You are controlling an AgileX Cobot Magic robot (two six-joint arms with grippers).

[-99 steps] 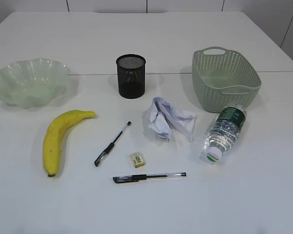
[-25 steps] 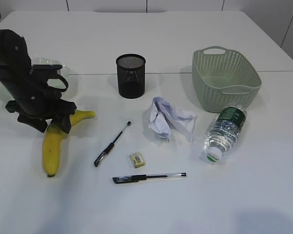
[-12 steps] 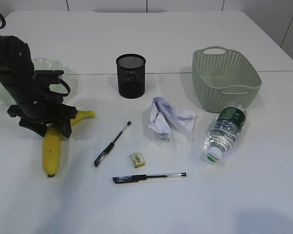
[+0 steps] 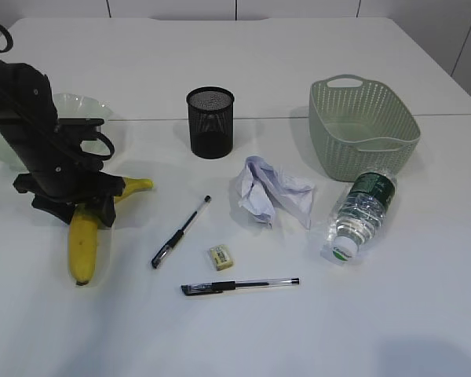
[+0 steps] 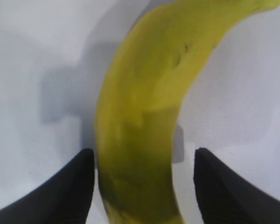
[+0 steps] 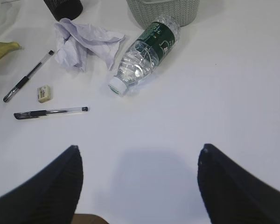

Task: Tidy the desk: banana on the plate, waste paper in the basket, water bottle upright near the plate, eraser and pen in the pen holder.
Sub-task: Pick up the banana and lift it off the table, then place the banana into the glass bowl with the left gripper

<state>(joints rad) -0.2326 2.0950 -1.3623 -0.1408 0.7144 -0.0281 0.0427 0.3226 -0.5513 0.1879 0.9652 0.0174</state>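
Observation:
My gripper will lower the yellow banana in, and its stem should stick up past the plate's rim, because the banana is almost as long as the wavy plate.
The yellow banana lies on the table at the left; it fills the left wrist view. My left gripper is open and straddles its middle, the left finger close against it, a gap on the right. The clear wavy plate sits behind the arm. Crumpled waste paper, two pens, a small eraser, a lying water bottle, the black mesh pen holder and the green basket stand to the right. My right gripper is open and empty above bare table.
The right wrist view shows the bottle, paper, eraser and the near pen ahead of the right gripper. The right arm is out of the exterior view. A table seam runs behind the holder.
My left arm came in from the left since four seconds ago and has lowered over the banana's middle in the last second. The banana and other objects have not moved.

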